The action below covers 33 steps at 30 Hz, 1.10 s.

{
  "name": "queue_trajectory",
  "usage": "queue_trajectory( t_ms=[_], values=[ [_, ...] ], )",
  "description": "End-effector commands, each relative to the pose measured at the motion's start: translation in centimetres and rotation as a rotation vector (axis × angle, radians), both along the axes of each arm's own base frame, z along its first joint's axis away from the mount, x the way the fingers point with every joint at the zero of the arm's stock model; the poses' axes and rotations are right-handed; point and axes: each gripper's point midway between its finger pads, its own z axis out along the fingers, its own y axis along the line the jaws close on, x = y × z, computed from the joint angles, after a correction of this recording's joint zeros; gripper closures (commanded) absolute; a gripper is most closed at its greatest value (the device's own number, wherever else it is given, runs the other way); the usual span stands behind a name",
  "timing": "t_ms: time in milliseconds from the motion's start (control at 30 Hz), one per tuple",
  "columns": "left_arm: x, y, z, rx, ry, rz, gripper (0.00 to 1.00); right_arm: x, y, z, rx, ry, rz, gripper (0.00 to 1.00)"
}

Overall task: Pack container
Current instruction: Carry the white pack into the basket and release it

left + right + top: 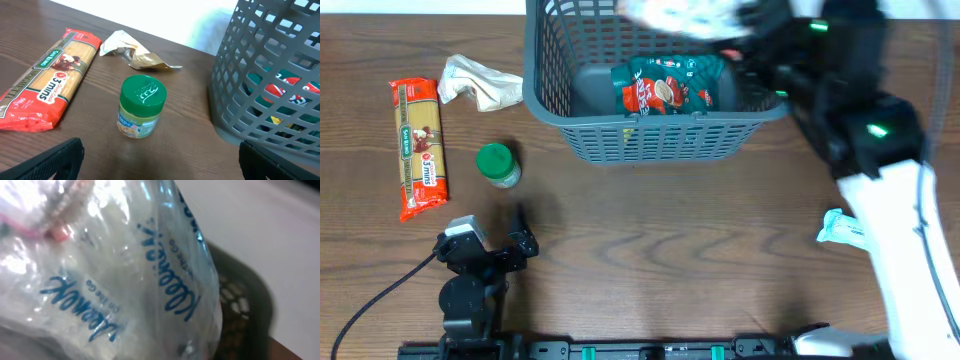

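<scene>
The Kleenex tissue pack [682, 14] is above the container's open top. My right gripper should continue to move it down toward the snack bag [668, 86] until the pack is inside, and then let go.
The grey-blue slotted container [650, 140] stands at the back middle of the table, with a teal and red snack bag [665, 88] lying inside. The container's wall shows in the left wrist view [260, 100]. My right gripper [752, 28] is over the container's back right part, shut on a clear Kleenex tissue pack [680, 14]. That pack fills the right wrist view [110, 275] and hides the fingers. My left gripper [492, 243] is open and empty near the front left; it also shows in the left wrist view [160, 160], just short of a green-lidded jar [142, 106].
Left of the container lie a red spaghetti packet [420, 145], a crumpled beige wrapper [478, 84] and the jar [498, 165]. A second small tissue pack [842, 230] lies on the table at the right, beside my right arm.
</scene>
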Motion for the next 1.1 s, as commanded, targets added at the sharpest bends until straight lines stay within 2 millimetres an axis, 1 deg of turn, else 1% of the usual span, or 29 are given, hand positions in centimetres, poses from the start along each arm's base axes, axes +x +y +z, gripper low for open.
queue_trajectory(
  t_ms=[0, 67, 233, 400, 500, 567, 667, 700, 733, 767, 967, 1067],
  values=[
    [0.0, 0.3, -1.2, 0.018, 0.027, 0.008, 0.01, 1.1, 1.4, -0.1, -0.101, -0.037, 0.017, 0.99],
    [0.0, 0.3, -1.2, 0.018, 0.027, 0.008, 0.01, 1.6, 2.1, -2.0, -0.121, 0.013, 0.029, 0.99],
    [0.0, 0.3, -1.2, 0.018, 0.027, 0.008, 0.01, 2.8, 2.4, -7.0, -0.171, 0.141, 0.035, 0.99],
    [0.0, 0.3, -1.2, 0.018, 0.027, 0.008, 0.01, 3.3, 2.6, -11.1, -0.229, 0.236, 0.057, 0.99],
    [0.0, 0.3, -1.2, 0.018, 0.027, 0.008, 0.01, 3.5, 2.7, -13.1, -0.247, 0.284, 0.059, 0.99],
    [0.0, 0.3, -1.2, 0.018, 0.027, 0.008, 0.01, 3.6, 2.7, -13.7, -0.252, 0.299, 0.060, 0.99],
    [0.0, 0.3, -1.2, 0.018, 0.027, 0.008, 0.01, 3.7, 2.7, -13.8, -0.253, 0.302, 0.059, 0.99],
    [0.0, 0.2, -1.2, 0.018, 0.027, 0.008, 0.01, 3.7, 2.7, -13.8, -0.252, 0.300, 0.058, 0.86],
    [0.0, 0.3, -1.2, 0.018, 0.027, 0.008, 0.01, 3.8, 2.6, -13.7, -0.250, 0.298, 0.055, 0.37],
    [0.0, 0.3, -1.2, 0.018, 0.027, 0.008, 0.01, 3.8, 2.5, -13.7, -0.247, 0.299, 0.050, 0.01],
    [0.0, 0.3, -1.2, 0.018, 0.027, 0.008, 0.01, 4.3, 1.7, -13.4, -0.211, 0.307, 0.004, 0.01],
    [0.0, 0.3, -1.2, 0.018, 0.027, 0.008, 0.01, 4.8, 1.6, -12.2, -0.179, 0.292, -0.022, 0.01]
  ],
)
